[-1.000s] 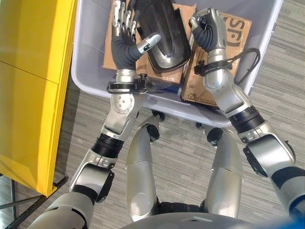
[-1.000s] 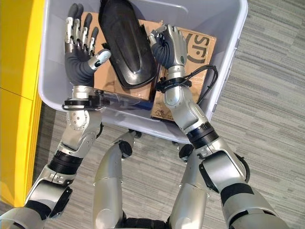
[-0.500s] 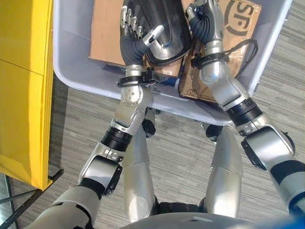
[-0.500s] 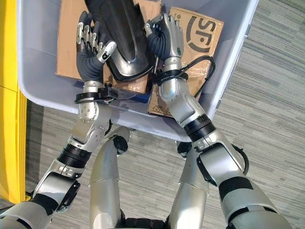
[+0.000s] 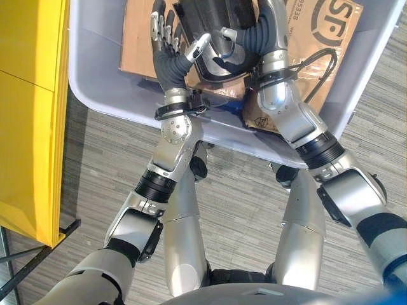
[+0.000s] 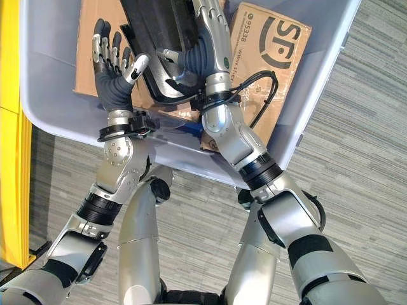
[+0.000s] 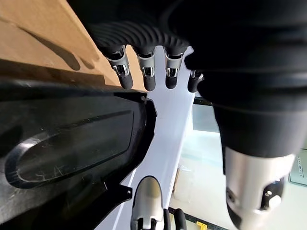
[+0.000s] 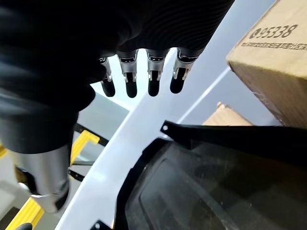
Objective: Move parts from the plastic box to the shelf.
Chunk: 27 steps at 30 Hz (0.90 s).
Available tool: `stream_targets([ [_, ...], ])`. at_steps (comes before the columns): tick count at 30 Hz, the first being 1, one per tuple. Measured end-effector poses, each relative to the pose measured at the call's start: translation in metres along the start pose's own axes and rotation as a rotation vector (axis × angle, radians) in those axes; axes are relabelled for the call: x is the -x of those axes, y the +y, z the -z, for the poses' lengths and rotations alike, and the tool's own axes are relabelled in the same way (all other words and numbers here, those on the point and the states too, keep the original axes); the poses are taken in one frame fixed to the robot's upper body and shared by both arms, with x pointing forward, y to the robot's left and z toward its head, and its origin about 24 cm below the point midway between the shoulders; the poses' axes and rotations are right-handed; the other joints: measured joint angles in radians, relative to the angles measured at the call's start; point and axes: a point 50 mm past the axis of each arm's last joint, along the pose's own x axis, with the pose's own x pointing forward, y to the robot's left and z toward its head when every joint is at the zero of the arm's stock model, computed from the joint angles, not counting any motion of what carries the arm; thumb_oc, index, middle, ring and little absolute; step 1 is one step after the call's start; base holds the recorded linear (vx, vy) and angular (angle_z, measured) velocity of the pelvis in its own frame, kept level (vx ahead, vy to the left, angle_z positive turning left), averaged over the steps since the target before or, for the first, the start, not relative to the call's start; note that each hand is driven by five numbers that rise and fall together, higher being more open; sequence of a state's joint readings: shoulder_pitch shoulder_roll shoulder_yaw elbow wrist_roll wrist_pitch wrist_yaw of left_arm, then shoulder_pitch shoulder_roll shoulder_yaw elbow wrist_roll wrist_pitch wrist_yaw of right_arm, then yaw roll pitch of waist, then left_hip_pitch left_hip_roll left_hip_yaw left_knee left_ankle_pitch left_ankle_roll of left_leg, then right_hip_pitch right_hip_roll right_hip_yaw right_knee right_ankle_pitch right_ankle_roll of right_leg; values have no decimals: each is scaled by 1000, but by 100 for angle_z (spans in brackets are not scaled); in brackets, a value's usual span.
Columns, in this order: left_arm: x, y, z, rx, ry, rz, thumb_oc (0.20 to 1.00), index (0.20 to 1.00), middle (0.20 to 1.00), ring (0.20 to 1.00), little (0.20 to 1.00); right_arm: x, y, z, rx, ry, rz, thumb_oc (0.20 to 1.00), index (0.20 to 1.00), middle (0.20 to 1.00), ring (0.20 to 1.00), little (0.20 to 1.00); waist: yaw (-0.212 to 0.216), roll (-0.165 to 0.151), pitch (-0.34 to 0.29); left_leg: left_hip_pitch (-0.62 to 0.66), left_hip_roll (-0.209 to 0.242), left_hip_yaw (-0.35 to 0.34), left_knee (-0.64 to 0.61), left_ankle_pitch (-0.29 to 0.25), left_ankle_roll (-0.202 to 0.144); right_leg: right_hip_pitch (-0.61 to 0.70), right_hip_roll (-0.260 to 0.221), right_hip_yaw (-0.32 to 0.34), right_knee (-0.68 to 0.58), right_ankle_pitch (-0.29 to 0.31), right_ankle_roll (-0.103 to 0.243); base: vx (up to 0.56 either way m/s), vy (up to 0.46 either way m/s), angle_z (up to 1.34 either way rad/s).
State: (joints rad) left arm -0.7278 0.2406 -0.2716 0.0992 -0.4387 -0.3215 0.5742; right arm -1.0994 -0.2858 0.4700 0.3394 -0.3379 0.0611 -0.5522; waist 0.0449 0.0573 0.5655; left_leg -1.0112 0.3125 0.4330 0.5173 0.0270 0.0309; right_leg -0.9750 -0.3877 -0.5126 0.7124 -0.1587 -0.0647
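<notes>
I should expect only cartons hidden under the long black part (image 5: 215,37) when I lift it, because brown cardboard (image 5: 138,39) shows along its sides.
A long black moulded part (image 5: 213,16) lies in the pale plastic box (image 5: 95,57), on top of cardboard. My left hand (image 5: 166,54) stands just left of the part's near end, open, fingers straight and thumb pointing at its edge. The left wrist view shows those straight fingers (image 7: 146,72) above the part (image 7: 72,143), apart from it. My right hand (image 5: 267,32) lies along the part's right side, open, with the thumb across its near end. Its fingers (image 8: 153,76) reach straight out past the part's rim (image 8: 216,182).
A flat brown carton (image 6: 89,51) lies under the part on the left, and a printed carton (image 6: 273,51) leans on the right inside the box. The yellow shelf (image 5: 32,95) stands to my left. Grey striped carpet (image 5: 241,210) lies below the box.
My left hand has stayed open beside the part's left edge. My right hand has uncurled and stretched forward along the part, thumb across its near end.
</notes>
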Motion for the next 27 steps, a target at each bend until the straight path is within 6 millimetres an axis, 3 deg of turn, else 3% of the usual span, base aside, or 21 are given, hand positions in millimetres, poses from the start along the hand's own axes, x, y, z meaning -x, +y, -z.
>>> stream_targets([
  [9,1,0,1,-2,8,1,1000,1000,1000,1000,1000,0,-4,4,21,56,69,1000,1000,1000,1000,1000,1,-1,0,-26,4,-8,43,-13,14,-15,-15,-2,32,-11,-3,7,-5,2],
  [13,1,-1,2,-1,10,1,1000,1000,1000,1000,1000,2,-7,15,-63,171,129,1000,1000,1000,1000,1000,-2,-1,0,-46,4,-6,45,-14,15,-36,-16,2,32,-9,-1,11,29,-1],
  [18,1,-4,2,14,10,2,1000,1000,1000,1000,1000,1,-1,11,-223,232,160,1000,1000,1000,1000,1000,-4,0,0,-47,4,-3,46,-17,18,-39,-17,5,31,-8,-1,1,8,0],
  [27,2,-8,9,-19,81,27,1000,1000,1000,1000,1000,3,3,9,-257,218,160,1000,1000,1000,1000,1000,-7,-1,0,-53,4,-1,46,-18,18,-48,-16,6,29,-8,-1,0,0,0],
])
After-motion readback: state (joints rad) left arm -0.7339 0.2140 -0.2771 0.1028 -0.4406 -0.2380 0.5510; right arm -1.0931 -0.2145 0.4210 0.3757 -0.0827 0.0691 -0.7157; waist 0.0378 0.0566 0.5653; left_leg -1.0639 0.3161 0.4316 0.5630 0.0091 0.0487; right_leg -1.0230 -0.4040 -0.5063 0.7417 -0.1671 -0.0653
